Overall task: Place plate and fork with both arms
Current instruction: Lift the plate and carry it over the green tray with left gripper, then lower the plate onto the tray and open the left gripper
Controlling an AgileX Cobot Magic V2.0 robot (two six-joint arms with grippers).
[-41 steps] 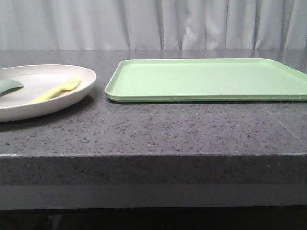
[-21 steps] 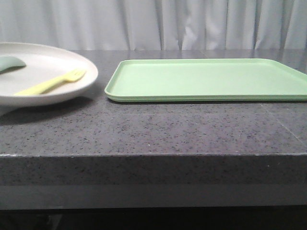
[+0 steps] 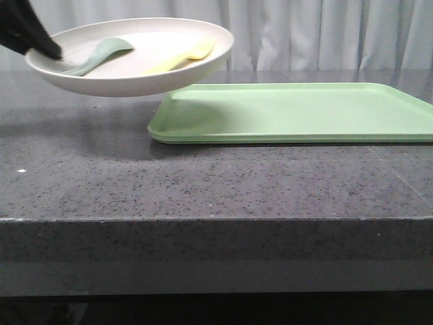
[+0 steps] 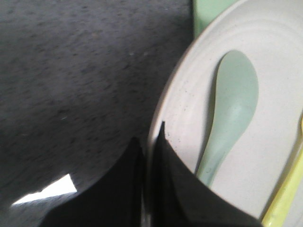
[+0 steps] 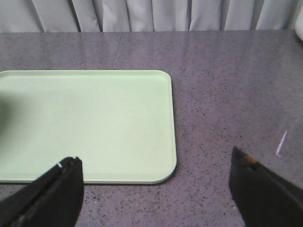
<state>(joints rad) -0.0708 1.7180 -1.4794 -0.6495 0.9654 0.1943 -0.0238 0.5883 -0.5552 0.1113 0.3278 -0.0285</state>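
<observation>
My left gripper should keep carrying the plate, now hanging above the tray's rim, until it rests on the tray's middle, since that spot lies open.
The cream-white plate hangs in the air above the table's left side, its right edge over the left end of the light green tray. My left gripper is shut on the plate's left rim. The pale yellow fork and a grey-green spoon-like piece lie in the plate. In the left wrist view my left gripper pinches the plate's rim, with the spoon-like piece and the fork's handle beside it. My right gripper is open and empty above the tray's near right corner.
The tray lies flat on the dark speckled stone table. The table's front edge runs across the front view. A grey curtain hangs behind.
The plate has risen off the table and moved right, with the fork and spoon-like piece in it. My left gripper has come into the front view at the plate's left rim.
</observation>
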